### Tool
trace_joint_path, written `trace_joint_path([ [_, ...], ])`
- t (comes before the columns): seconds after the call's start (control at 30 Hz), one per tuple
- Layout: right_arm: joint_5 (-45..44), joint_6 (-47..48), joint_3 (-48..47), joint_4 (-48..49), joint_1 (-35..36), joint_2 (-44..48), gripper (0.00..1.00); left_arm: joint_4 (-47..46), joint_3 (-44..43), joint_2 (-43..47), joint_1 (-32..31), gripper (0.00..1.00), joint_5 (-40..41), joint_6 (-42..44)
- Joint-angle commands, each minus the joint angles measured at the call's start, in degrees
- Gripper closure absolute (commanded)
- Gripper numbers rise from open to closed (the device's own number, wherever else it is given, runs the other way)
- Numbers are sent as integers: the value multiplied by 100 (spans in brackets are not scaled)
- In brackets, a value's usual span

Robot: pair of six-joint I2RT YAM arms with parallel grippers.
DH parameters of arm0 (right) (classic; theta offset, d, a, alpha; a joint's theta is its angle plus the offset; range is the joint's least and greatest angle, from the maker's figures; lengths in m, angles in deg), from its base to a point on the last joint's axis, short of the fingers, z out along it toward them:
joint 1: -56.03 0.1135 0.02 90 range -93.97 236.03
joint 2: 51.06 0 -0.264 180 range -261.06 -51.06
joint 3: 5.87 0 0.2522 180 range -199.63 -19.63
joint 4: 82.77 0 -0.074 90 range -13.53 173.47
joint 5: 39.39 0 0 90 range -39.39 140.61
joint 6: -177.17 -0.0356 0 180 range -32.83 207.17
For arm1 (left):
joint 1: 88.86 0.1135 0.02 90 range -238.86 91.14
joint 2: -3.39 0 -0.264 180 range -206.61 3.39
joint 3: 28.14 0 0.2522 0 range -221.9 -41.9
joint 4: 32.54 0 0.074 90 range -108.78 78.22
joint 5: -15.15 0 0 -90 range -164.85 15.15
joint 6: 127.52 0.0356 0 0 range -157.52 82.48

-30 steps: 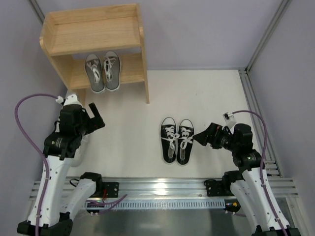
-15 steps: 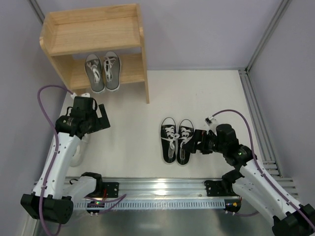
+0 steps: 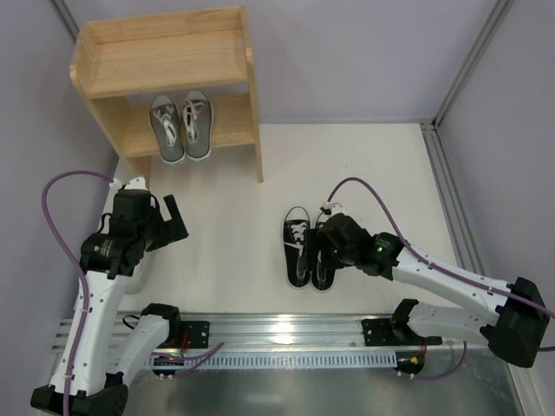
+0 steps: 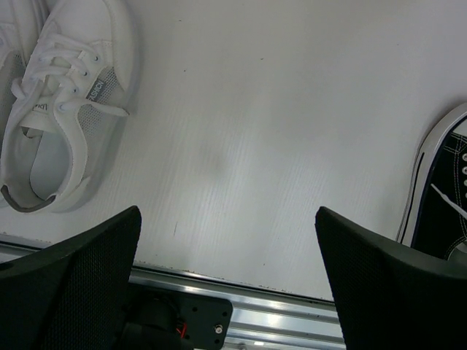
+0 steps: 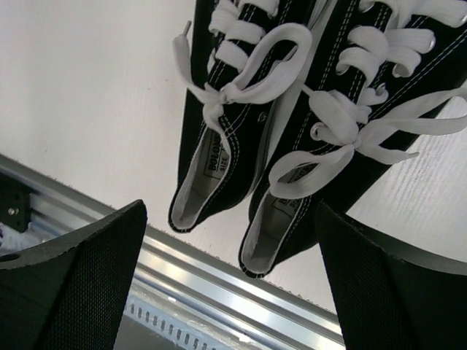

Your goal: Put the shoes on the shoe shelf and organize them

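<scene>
The black pair (image 3: 297, 250) lies under my right gripper, away from the shoe shelf, so next my right gripper backs off before my left gripper draws the pair (image 3: 322, 279) closer.
The wooden shoe shelf (image 3: 165, 61) stands at the back left, with a grey pair (image 3: 180, 126) on its lower tier. A black pair with white laces (image 3: 309, 248) lies on the white floor, heels toward the rail. My right gripper (image 3: 321, 249) hovers open just above it, and the wrist view shows both black shoes (image 5: 241, 109) between and beyond the spread fingers (image 5: 73, 284). My left gripper (image 3: 172, 220) hangs open over bare floor. A white shoe (image 4: 62, 109) lies to its left, and a black shoe's toe cap (image 4: 441, 182) shows at the right edge.
An aluminium rail (image 3: 286, 329) runs along the near edge, just behind the black shoes' heels (image 5: 219, 292) and under the left fingers (image 4: 241, 292). Grey walls close in the left, back and right sides. The shelf's top tier holds nothing.
The right arm has stretched left and forward until its gripper sits over the black pair. The left arm has swung slightly, with its gripper still open.
</scene>
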Motion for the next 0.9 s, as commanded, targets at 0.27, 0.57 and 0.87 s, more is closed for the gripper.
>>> trace_joint_path([
  [0.27,-1596,-700,-965,-645,407,-920,3,-75,71,205,3,0,-341,119],
  [0.57,-2000,-551,-1510,-794,1023,-604,3,-120,-429,-566,12,0,-611,233],
  [0.87,-4056,-2309,-1292,-2675,935,484,3,-1744,80,-908,-2884,2,-563,-1383],
])
